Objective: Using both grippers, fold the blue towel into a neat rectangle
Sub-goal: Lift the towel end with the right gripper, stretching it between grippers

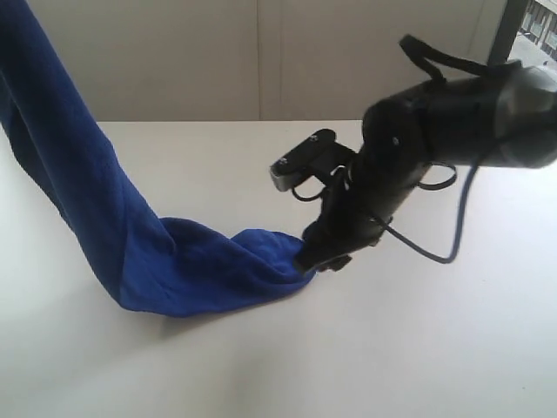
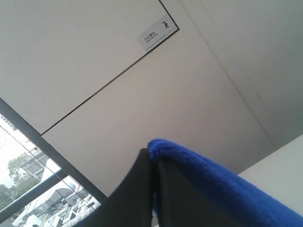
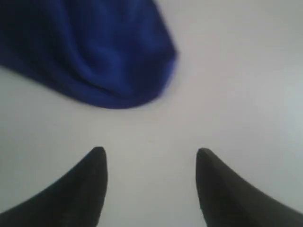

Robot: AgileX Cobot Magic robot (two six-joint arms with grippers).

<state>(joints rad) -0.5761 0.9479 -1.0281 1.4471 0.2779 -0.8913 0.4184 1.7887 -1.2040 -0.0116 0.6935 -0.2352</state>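
The blue towel's lower end (image 1: pixel 265 259) is bunched up and limp. The blue towel will open out into a long strip, still partly folded over, when I pull it.
The blue towel (image 1: pixel 130 235) hangs from beyond the upper left of the exterior view down to the table, where its lower end lies bunched. My left gripper (image 2: pixel 154 158) is out of the exterior view. In the left wrist view its jaws are shut on an edge of the blue towel (image 2: pixel 213 179), held high with the wall behind. My right gripper (image 1: pixel 315 261) is low over the table at the towel's lower end. In the right wrist view, the right gripper (image 3: pixel 151 151) is open with bare table between its fingers, and the towel's end (image 3: pixel 104 61) lies just ahead of the tips.
The white table (image 1: pixel 261 366) stretches in front of and to the right of the towel. A pale wall (image 1: pixel 218 52) stands behind it. The right arm's camera mount (image 1: pixel 300 161) and cables (image 1: pixel 435 252) hang over the middle right.
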